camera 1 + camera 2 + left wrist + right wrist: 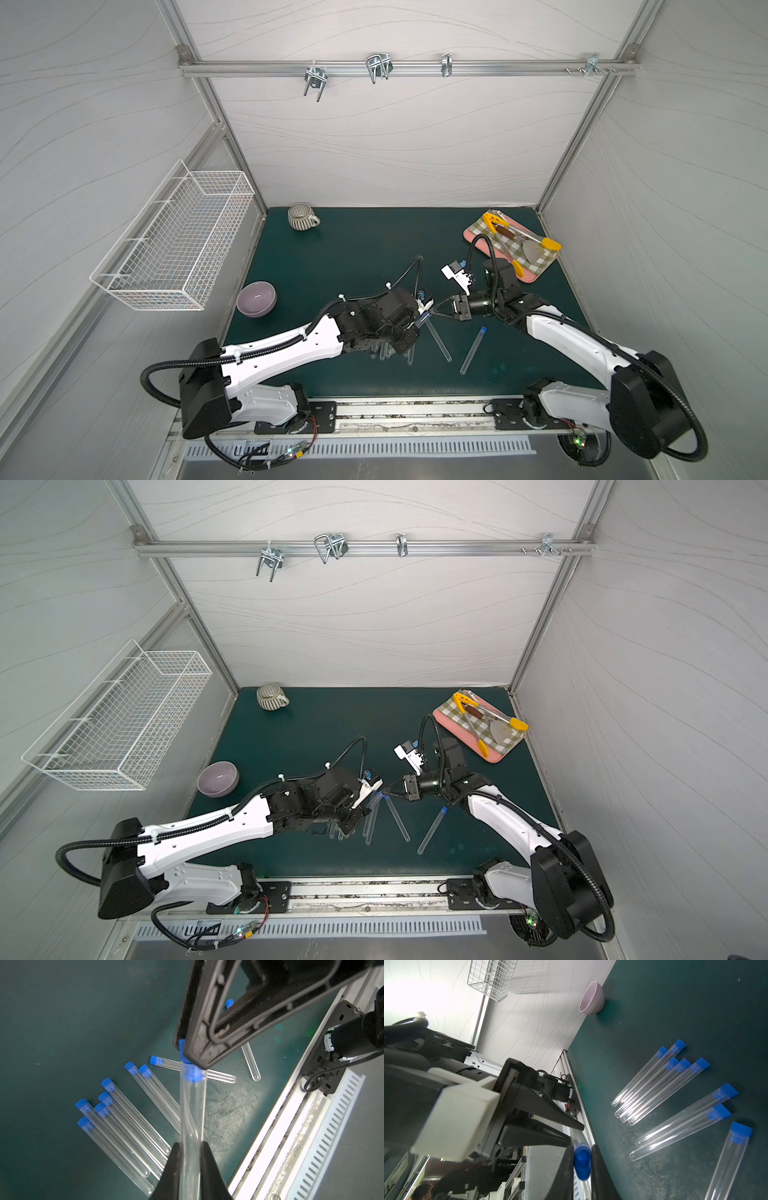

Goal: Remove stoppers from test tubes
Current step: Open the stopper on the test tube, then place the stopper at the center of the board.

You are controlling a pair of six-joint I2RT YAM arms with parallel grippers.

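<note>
I should keep pulling until the stopper leaves the tube's opening (193,1066), as my right gripper grips only the blue stopper (193,1075) and my left gripper grips the tube's body.
My left gripper (191,1145) is shut on a clear test tube (192,1105) and holds it above the green mat. Its blue stopper (192,1075) still sits in the tube's mouth. My right gripper (582,1159) is shut on that stopper (582,1165), and its fingers (207,1043) meet the tube end-on. In both top views the two grippers (430,312) (383,791) meet tip to tip at mid-table. Several stoppered test tubes (133,1118) (660,1084) lie on the mat below. Two more lie apart (438,340) (473,349).
A purple bowl (256,298) sits at the mat's left edge and a striped mug (301,217) at the back left. A pink board with a checked cloth and utensils (513,245) lies at the back right. A wire basket (178,241) hangs on the left wall.
</note>
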